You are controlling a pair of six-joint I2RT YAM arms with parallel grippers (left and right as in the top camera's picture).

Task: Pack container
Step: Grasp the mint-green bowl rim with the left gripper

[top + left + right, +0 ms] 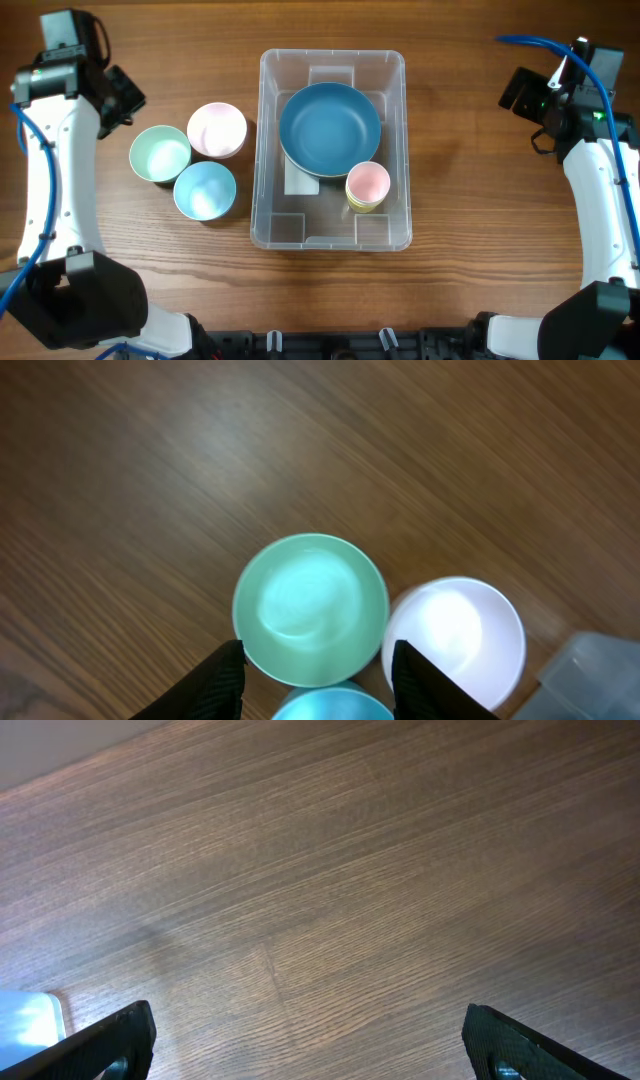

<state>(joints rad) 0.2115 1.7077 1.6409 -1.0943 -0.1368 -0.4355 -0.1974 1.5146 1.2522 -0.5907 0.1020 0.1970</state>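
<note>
My left gripper should continue to lower, as the green bowl's rim (132, 155) facing away from the pink bowl is clear, until its open fingers straddle that rim (136, 172), then close.
The clear container (268, 150) stands at the table's middle. In it lie a large dark blue bowl (329, 126) and a pink cup stacked in a yellow one (367, 186). Left of it sit three small bowls: green (160, 154), pink (217, 130), light blue (205, 190). In the left wrist view the green bowl (310, 608), the pink bowl (455, 635) and the light blue bowl (332, 704) lie below my part open, empty left gripper (318, 680). My left gripper (122, 97) is high at the far left. My right gripper (310, 1045) is wide open over bare wood, at the far right (520, 92).
The wooden table (470, 200) spreads around the container. A corner of the container shows in the left wrist view (595, 675) and in the right wrist view (28, 1020).
</note>
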